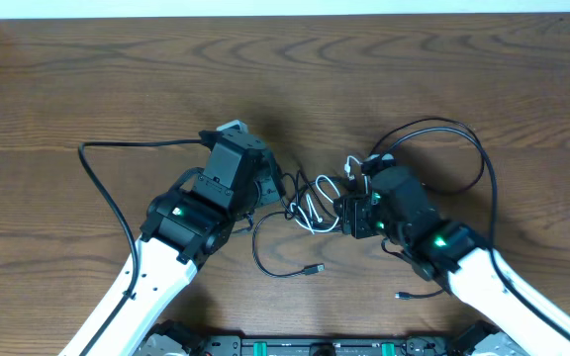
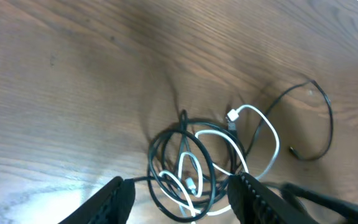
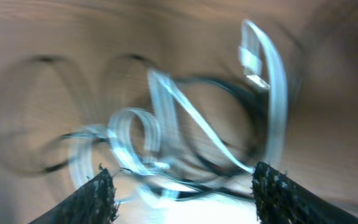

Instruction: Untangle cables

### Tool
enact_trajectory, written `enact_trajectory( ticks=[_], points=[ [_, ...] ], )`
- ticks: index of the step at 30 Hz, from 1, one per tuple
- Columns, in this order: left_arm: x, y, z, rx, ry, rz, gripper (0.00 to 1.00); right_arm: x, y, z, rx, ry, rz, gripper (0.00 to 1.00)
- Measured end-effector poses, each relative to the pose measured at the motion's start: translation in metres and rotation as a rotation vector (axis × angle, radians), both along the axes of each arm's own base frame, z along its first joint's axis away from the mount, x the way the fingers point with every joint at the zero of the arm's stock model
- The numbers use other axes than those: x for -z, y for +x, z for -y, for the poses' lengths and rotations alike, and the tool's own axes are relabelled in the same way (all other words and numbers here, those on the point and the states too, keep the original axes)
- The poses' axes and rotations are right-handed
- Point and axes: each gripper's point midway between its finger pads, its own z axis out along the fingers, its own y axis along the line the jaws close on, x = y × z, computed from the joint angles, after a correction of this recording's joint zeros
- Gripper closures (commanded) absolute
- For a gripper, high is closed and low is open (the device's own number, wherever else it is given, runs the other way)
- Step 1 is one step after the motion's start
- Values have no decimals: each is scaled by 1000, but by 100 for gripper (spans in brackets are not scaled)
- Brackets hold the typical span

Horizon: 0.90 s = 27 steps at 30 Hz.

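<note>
The white cable's loops (image 1: 312, 215) lie across the black coils next to my left gripper, so my left gripper needs to move away before my right gripper picks up a white loop.
The cables lie in a knot (image 1: 310, 206) at mid-table between both grippers. A white cable (image 1: 317, 216) loops through black cable coils. One black cable (image 1: 265, 259) trails toward the front and ends in a plug (image 1: 315, 268). Another black cable (image 1: 483, 168) arcs behind the right arm. My left gripper (image 1: 277, 188) is open at the knot's left edge. In the left wrist view its fingers (image 2: 114, 200) straddle the black coils (image 2: 197, 146) and the white cable (image 2: 263, 127). My right gripper (image 1: 347, 213) is open at the knot's right edge. The blurred right wrist view shows white loops (image 3: 185, 118) between its fingertips (image 3: 98, 196).
A thicker black arm wire (image 1: 102, 188) curves across the left of the wooden table (image 1: 117, 79). The table's far edge (image 1: 285, 16) runs along the top. The arm bases (image 1: 315, 346) sit at the near edge. A small black plug (image 1: 400, 295) lies by the right arm.
</note>
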Motion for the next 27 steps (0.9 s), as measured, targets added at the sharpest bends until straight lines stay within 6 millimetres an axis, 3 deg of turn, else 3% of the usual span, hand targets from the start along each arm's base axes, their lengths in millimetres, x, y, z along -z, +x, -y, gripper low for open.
enact_trajectory(
  ticks=[3, 7, 14, 21, 24, 27],
  points=[
    [0, 4, -8, -29, 14, 7, 53, -27, -9, -19, -156, 60, 97, 31],
    [1, 10, -24, -83, 25, 4, 53, -27, -26, -38, -327, 44, 138, 39],
    [8, 12, -53, -170, 52, -37, 53, 19, -41, -72, -499, -13, 82, 44],
    [11, 8, -59, -183, 64, -60, 53, 53, -38, -93, -538, -23, 58, 59],
    [12, 8, -59, -183, 64, -61, 52, 65, -37, -94, -531, -32, 33, 59],
    [12, 8, -59, -183, 64, -61, 52, 67, -35, -92, -515, -42, 30, 49]
  ],
)
